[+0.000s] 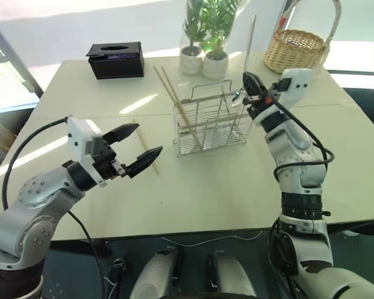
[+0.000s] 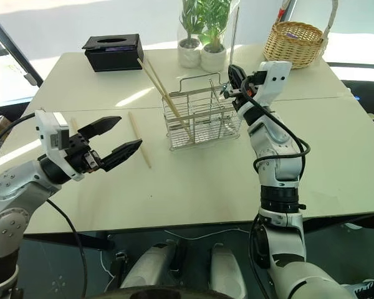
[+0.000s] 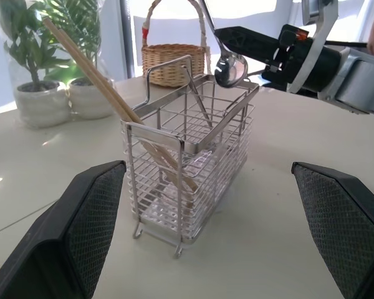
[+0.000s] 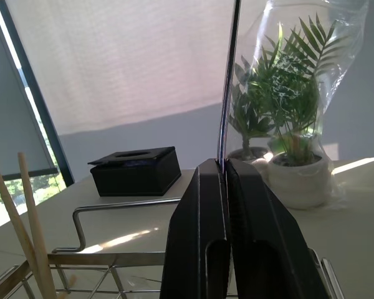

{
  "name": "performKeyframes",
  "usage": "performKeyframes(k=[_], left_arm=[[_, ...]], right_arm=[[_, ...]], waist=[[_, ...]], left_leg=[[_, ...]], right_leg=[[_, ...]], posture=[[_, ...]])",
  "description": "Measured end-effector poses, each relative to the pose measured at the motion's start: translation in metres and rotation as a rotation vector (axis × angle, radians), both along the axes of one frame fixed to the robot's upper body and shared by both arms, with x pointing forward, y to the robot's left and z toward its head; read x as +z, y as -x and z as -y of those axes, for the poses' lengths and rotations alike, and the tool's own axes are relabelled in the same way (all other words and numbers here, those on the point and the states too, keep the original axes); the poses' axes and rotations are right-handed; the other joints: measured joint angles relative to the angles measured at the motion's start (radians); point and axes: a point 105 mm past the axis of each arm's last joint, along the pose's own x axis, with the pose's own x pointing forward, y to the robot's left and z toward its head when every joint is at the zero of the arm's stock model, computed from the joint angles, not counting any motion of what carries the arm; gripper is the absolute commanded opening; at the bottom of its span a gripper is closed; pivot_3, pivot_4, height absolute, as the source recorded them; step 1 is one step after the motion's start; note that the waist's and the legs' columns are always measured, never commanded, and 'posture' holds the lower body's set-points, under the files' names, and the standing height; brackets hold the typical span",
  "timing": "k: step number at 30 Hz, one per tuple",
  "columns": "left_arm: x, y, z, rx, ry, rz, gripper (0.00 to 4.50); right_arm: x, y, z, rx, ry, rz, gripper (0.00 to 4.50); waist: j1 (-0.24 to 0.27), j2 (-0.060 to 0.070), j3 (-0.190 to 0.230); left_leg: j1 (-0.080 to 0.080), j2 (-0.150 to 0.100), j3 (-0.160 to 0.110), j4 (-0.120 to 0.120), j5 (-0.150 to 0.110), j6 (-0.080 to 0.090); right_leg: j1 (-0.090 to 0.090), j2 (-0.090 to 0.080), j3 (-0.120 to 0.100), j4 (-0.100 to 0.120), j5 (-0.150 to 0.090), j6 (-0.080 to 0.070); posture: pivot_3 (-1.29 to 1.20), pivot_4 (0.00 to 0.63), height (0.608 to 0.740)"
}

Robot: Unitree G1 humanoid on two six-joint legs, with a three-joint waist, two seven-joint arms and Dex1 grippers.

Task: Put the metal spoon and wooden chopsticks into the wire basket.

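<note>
The chopsticks in the wire basket (image 1: 174,97) lean high over the basket's rim, so the loose chopstick (image 1: 141,138) will tip and rest at a slant there when the robot lowers it in.
My right gripper (image 1: 249,87) is shut on the thin handle of the metal spoon (image 1: 239,94). The spoon stands upright, bowl down, just over the top rim at the right end of the wire basket (image 1: 212,124). In the right wrist view the handle (image 4: 227,81) rises from between my closed fingers (image 4: 206,212). Two wooden chopsticks (image 1: 174,99) lean to the left inside the basket. A third chopstick (image 2: 133,123) lies flat on the table left of the basket. My left gripper (image 1: 136,147) hovers open above that chopstick, holding nothing, and faces the basket (image 3: 187,168).
At the back of the white table (image 1: 237,180) stand a black tissue box (image 1: 116,59), two small potted plants (image 1: 202,59) and a woven wicker basket (image 1: 297,50) with a hoop handle. The table's front edge is near my arms.
</note>
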Motion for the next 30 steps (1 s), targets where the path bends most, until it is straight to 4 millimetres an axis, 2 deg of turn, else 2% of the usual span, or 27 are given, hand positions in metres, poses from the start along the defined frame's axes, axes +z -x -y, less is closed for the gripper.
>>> performKeyframes(k=[2, 5, 11, 12, 17, 19, 21, 25, 27, 30], left_arm=[[0.000, 0.000, 0.000, 0.000, 0.000, 0.000, 4.50], [0.000, 0.000, 0.000, 0.002, 0.001, 0.001, 4.50], [0.001, -0.001, 0.000, 0.007, 0.004, 0.003, 4.50], [0.001, -0.001, 0.000, 0.008, 0.005, 0.003, 4.50], [0.001, -0.002, 0.000, 0.024, 0.031, 0.004, 4.50], [0.000, -0.004, -0.002, 0.044, 0.047, 0.003, 4.50], [-0.004, -0.009, -0.007, 0.093, 0.064, -0.003, 4.50], [-0.027, -0.025, -0.025, 0.259, 0.027, -0.052, 4.50], [-0.043, -0.031, -0.032, 0.320, -0.006, -0.096, 4.50], [-0.059, -0.040, -0.036, 0.396, 0.004, -0.133, 4.50]], right_arm=[[-0.005, 0.000, 0.002, -0.009, 0.003, -0.009, 0.04], [-0.011, -0.001, 0.006, -0.021, 0.011, -0.021, 1.02], [-0.010, -0.001, 0.009, -0.039, 0.022, -0.005, 4.16], [-0.010, -0.001, 0.010, -0.044, 0.027, -0.005, 4.47], [-0.009, -0.004, 0.017, -0.061, 0.061, -0.021, 4.47], [0.000, -0.005, 0.021, -0.058, 0.089, -0.029, 4.47], [0.017, -0.001, 0.024, -0.028, 0.126, -0.027, 4.47], [0.046, 0.021, 0.023, 0.122, 0.255, -0.016, 4.47], [0.046, 0.038, 0.022, 0.225, 0.356, -0.031, 4.47], [0.031, 0.057, 0.021, 0.375, 0.418, -0.120, 4.47]], waist=[[0.000, 0.000, 0.000], [-0.001, 0.000, 0.000], [-0.001, 0.000, 0.000], [-0.001, 0.000, 0.000], [0.000, 0.000, 0.000], [0.000, 0.001, 0.000], [0.001, 0.001, 0.000], [0.003, 0.000, 0.000], [0.003, -0.001, 0.000], [0.001, -0.002, 0.001]], left_leg=[[0.000, 0.000, 0.000, 0.000, 0.000, 0.000], [0.000, 0.000, 0.000, 0.000, 0.000, 0.000], [0.000, 0.000, 0.000, -0.001, 0.000, 0.000], [0.000, 0.000, 0.000, -0.001, 0.000, 0.000], [0.000, 0.000, 0.000, -0.001, 0.000, 0.000], [0.000, 0.000, 0.000, -0.001, 0.000, 0.000], [0.000, 0.000, 0.000, -0.001, 0.000, 0.000], [-0.001, 0.000, 0.000, -0.003, 0.000, 0.000], [-0.002, 0.000, 0.000, -0.003, -0.001, 0.002], [-0.002, 0.000, 0.000, -0.003, -0.002, 0.003]], right_leg=[[0.000, 0.000, 0.000, 0.000, 0.000, 0.000], [0.000, 0.000, 0.000, 0.000, 0.000, 0.000], [0.000, 0.000, 0.000, 0.000, 0.000, 0.000], [0.000, 0.000, 0.000, 0.000, 0.000, 0.000], [0.000, 0.000, 0.000, -0.001, 0.000, 0.000], [0.000, 0.000, 0.000, -0.001, 0.000, 0.000], [0.000, 0.000, 0.000, -0.001, 0.000, 0.000], [0.002, -0.001, 0.000, -0.004, 0.000, -0.001], [0.003, -0.001, 0.000, -0.006, 0.000, 0.000], [0.004, -0.002, 0.000, -0.008, 0.000, 0.000]], posture=[[0.00, 0.150, 0.740], [0.00, 0.150, 0.740], [0.00, 0.150, 0.740], [0.00, 0.150, 0.740], [0.00, 0.150, 0.740], [0.00, 0.150, 0.740], [0.00, 0.150, 0.740], [0.00, 0.150, 0.740], [0.00, 0.150, 0.740], [0.00, 0.150, 0.740]])
